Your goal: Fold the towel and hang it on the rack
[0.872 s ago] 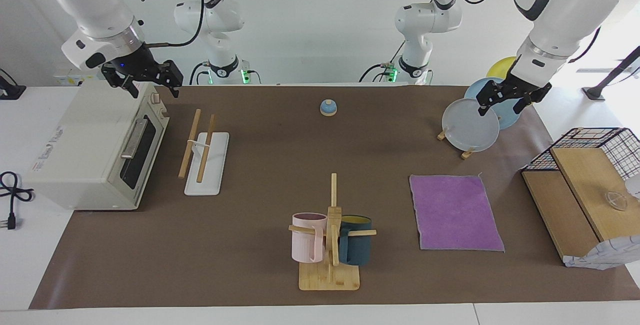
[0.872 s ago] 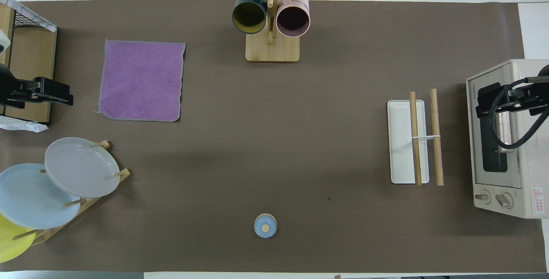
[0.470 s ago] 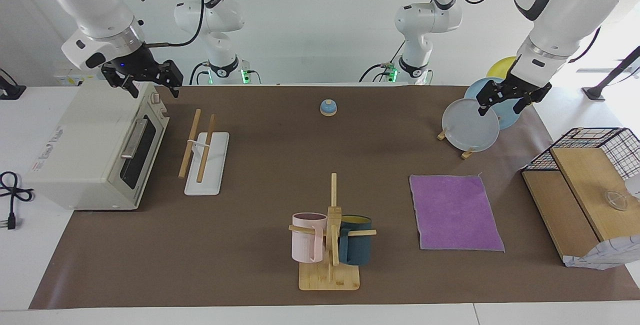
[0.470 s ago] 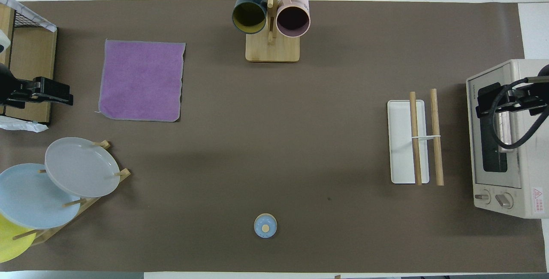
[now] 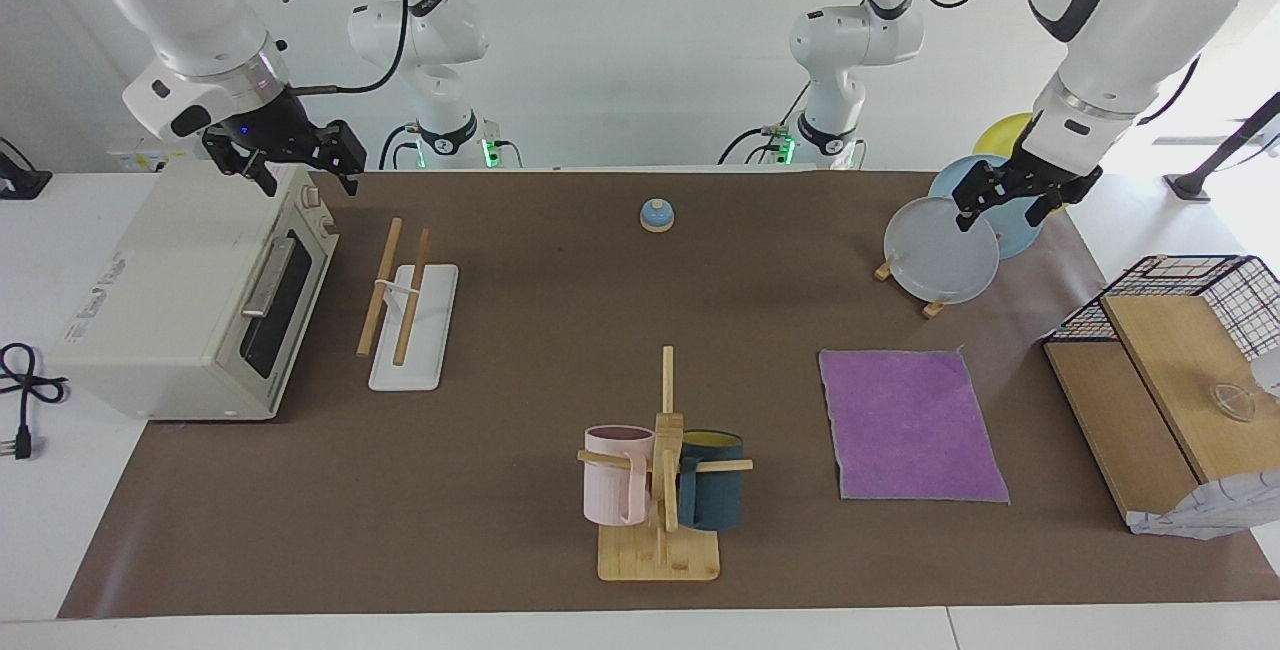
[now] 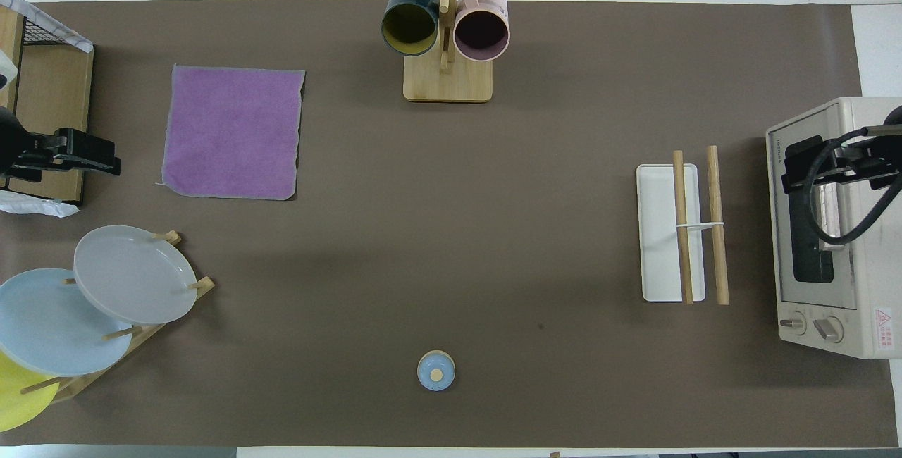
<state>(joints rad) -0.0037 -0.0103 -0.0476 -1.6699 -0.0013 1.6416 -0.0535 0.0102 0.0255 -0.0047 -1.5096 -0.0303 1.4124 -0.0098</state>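
Observation:
I can see the towel's corner (image 6: 169, 182) nearest the plate stand, clear of the plates. My left gripper keeps lowering toward that corner (image 5: 956, 357) until its fingers close there.
The towel (image 5: 915, 425) (image 6: 231, 132) lies flat and unfolded, purple face up, on the brown mat toward the left arm's end of the table. The rack (image 5: 410, 315) (image 6: 687, 232), two light wooden rods on a white base, stands toward the right arm's end, beside the toaster oven, with nothing on it. My left gripper (image 5: 1008, 205) (image 6: 81, 153) hangs open and empty in the air by the inner edge of the wooden box. My right gripper (image 5: 300, 170) (image 6: 821, 162) hangs open and empty over the toaster oven. Neither touches the towel or the rack.
A white toaster oven (image 5: 190, 300) stands at the right arm's end. A plate stand with plates (image 5: 940, 250) and a wooden box with a wire basket (image 5: 1170, 380) are at the left arm's end. A mug tree with two mugs (image 5: 660, 475) stands mid-table, farther out. A small blue bell (image 5: 656, 216) is near the robots.

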